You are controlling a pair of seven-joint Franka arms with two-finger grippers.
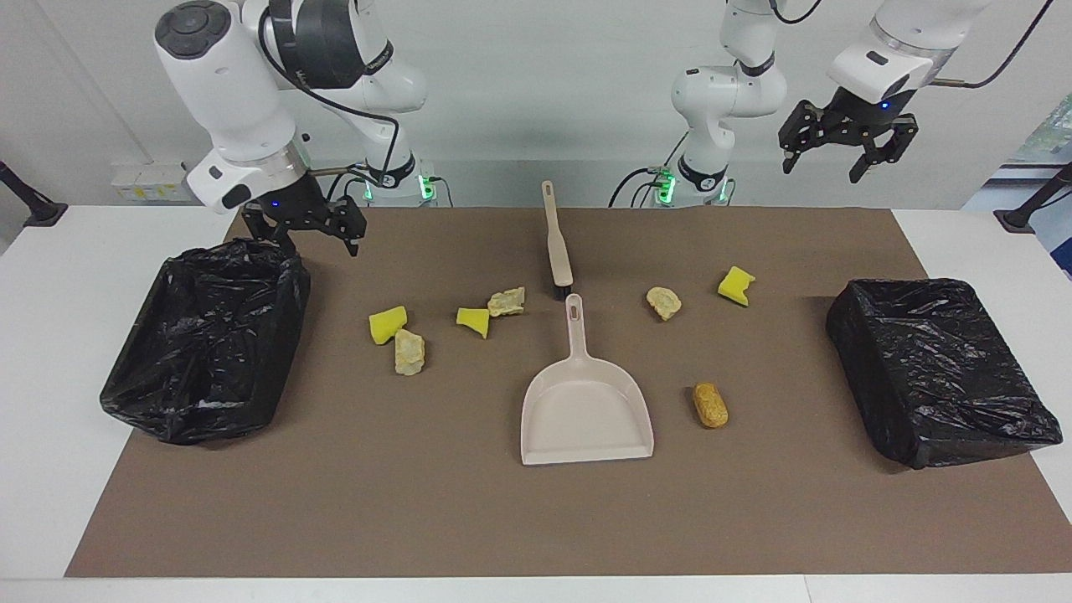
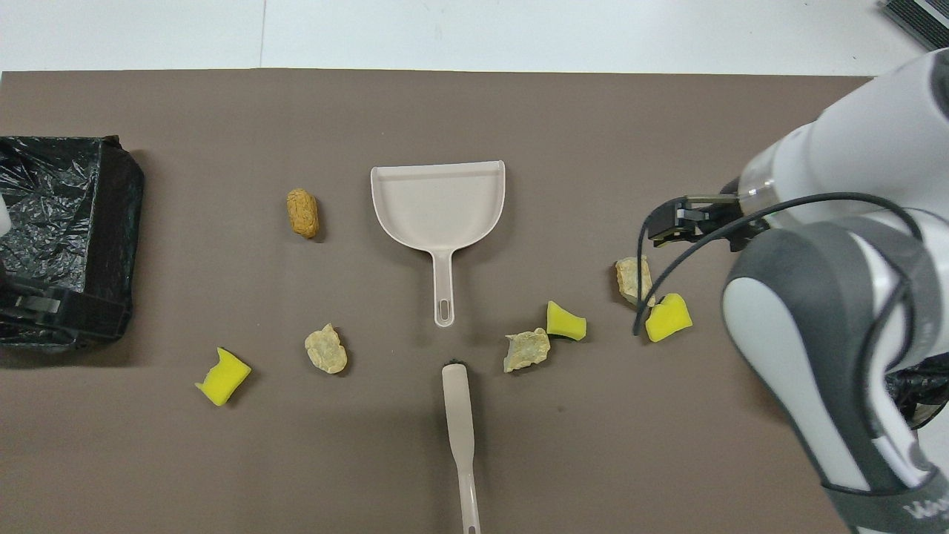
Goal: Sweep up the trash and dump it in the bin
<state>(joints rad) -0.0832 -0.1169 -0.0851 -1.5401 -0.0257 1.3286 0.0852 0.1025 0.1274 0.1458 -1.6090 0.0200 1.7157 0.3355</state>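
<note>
I go on moving my right gripper to the dustpan's handle (image 2: 444,307), which points toward my arms, clear of the brush, until the gripper's open fingers straddle it.
Several scraps of trash lie on the brown mat: yellow sponge wedges (image 1: 387,324) (image 1: 473,320) (image 1: 735,285), beige chunks (image 1: 409,352) (image 1: 507,301) (image 1: 663,301) and a golden-brown lump (image 1: 710,404). The beige dustpan (image 1: 586,410) lies mid-mat, its handle pointing at the robots. The brush (image 1: 557,243) lies just off the handle's end, nearer the robots. One black-lined bin (image 1: 209,335) sits at the right arm's end, another bin (image 1: 938,368) at the left arm's end. My right gripper (image 1: 316,239) hangs open and empty over the mat beside its bin's corner. My left gripper (image 1: 822,172) waits open, high in the air.
In the overhead view my right arm (image 2: 838,311) covers most of the bin at its end. White table (image 1: 50,335) borders the mat (image 1: 419,502).
</note>
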